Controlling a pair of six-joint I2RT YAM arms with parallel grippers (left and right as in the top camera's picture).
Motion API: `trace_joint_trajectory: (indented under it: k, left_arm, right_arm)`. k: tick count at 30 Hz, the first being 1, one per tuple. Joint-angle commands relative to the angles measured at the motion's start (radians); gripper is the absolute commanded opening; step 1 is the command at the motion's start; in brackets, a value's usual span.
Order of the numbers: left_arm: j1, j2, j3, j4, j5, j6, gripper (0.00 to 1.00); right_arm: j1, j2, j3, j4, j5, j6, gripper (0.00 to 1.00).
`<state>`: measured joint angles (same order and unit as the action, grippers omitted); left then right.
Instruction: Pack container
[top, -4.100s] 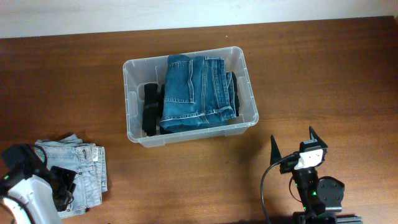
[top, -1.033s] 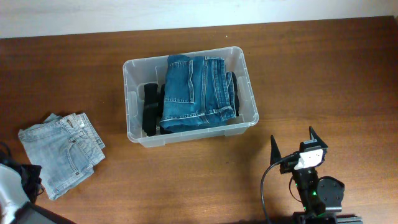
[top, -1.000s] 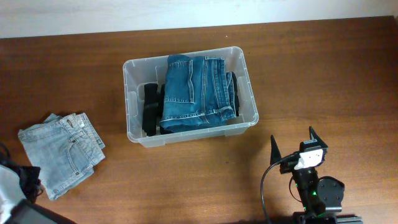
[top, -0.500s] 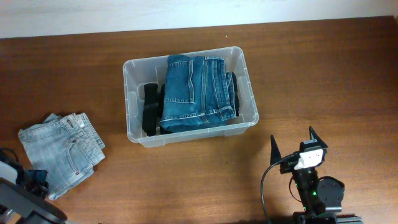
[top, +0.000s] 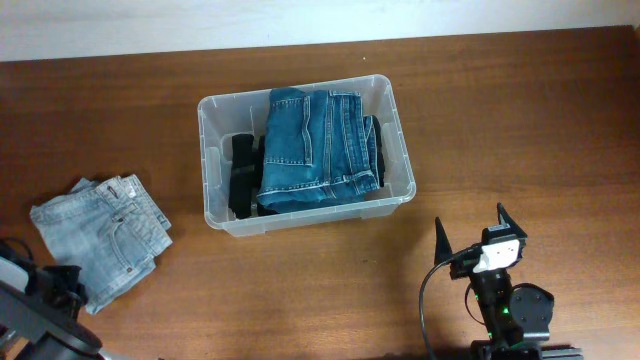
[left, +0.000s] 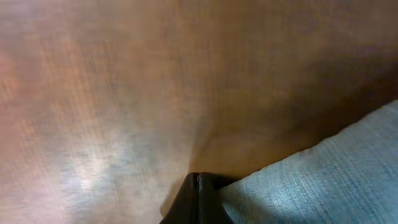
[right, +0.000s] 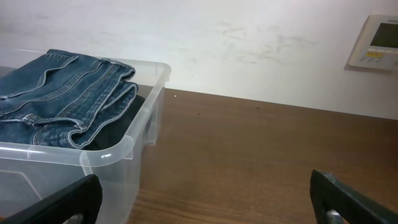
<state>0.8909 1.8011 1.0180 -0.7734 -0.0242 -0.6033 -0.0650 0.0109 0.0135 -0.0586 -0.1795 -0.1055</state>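
Observation:
The light blue jeans' edge (top: 90, 293) meets my shut left fingers with clear table (top: 133, 140) beyond, so I'll keep sliding the jeans farther in until they lie beside the container.
The clear container (top: 213, 165) stands mid-table, holding folded dark blue jeans (top: 315, 150) on top of a black garment (top: 243, 175). Folded light blue jeans (top: 105, 235) lie on the table at the left. My left gripper (top: 66, 284) is shut at their lower left corner. In the left wrist view its black fingertips (left: 198, 199) are pressed together, with light denim (left: 311, 180) right beside them. My right gripper (top: 469, 216) stands open near the front right, nothing between its fingers. Its wrist view shows the container's corner (right: 134, 146) and the dark jeans (right: 68, 87) to the left of the gripper (right: 205, 205).
Brown wooden table (top: 520, 120) with a white wall along its far edge. A white wall panel (right: 373, 40) hangs at the upper right of the right wrist view.
My left arm has moved left to the light jeans' corner, and the jeans have turned slightly. The right arm has not moved.

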Motion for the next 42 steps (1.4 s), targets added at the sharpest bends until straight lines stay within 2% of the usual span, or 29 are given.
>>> trace_joint_trajectory:
  k: [1,9,12,16,23,28,31,32,33,34,37,42]
  left_arm:
    - [-0.06,0.048,-0.01,0.055,0.163,-0.01,0.01]
    - [-0.207,0.048,-0.01,0.188,0.22,0.025,0.01]
    - [-0.269,0.048,-0.01,0.241,0.261,0.081,0.0]
    - [-0.315,0.048,-0.004,0.254,0.273,0.097,0.01]
    - [-0.29,0.017,0.051,0.203,0.272,0.185,0.14]
    - [-0.26,-0.017,0.09,0.158,0.273,0.195,0.26]
    - [-0.242,-0.035,0.09,0.161,0.294,0.194,0.28]
    - [-0.235,-0.039,0.09,0.167,0.313,0.195,0.35]
    - [-0.23,-0.041,0.09,0.172,0.334,0.195,0.5]
    - [-0.217,-0.044,0.09,0.179,0.38,0.194,0.98]
    - [-0.197,-0.044,0.09,0.19,0.444,0.195,0.99]
    - [-0.18,-0.044,0.09,0.22,0.452,0.234,0.99]
  right_arm:
    - [-0.008,-0.008,-0.008,0.0,-0.012,0.001,0.98]
    - [-0.008,-0.008,-0.008,0.0,-0.012,0.001,0.98]
    - [-0.008,-0.008,-0.008,0.0,-0.012,0.001,0.99]
    - [-0.008,-0.008,-0.008,0.0,-0.012,0.001,0.98]
    - [-0.008,-0.008,-0.008,0.0,-0.012,0.001,0.98]
    - [-0.008,-0.008,-0.008,0.0,-0.012,0.001,0.99]
    - [-0.008,-0.008,-0.008,0.0,-0.012,0.001,0.98]
    - [-0.008,-0.008,-0.008,0.0,-0.012,0.001,0.98]
    - [-0.008,-0.008,-0.008,0.0,-0.012,0.001,0.98]
    - [-0.008,-0.008,-0.008,0.0,-0.012,0.001,0.98]
    - [-0.008,-0.008,-0.008,0.0,-0.012,0.001,0.98]
    - [-0.008,-0.008,-0.008,0.0,-0.012,0.001,0.98]
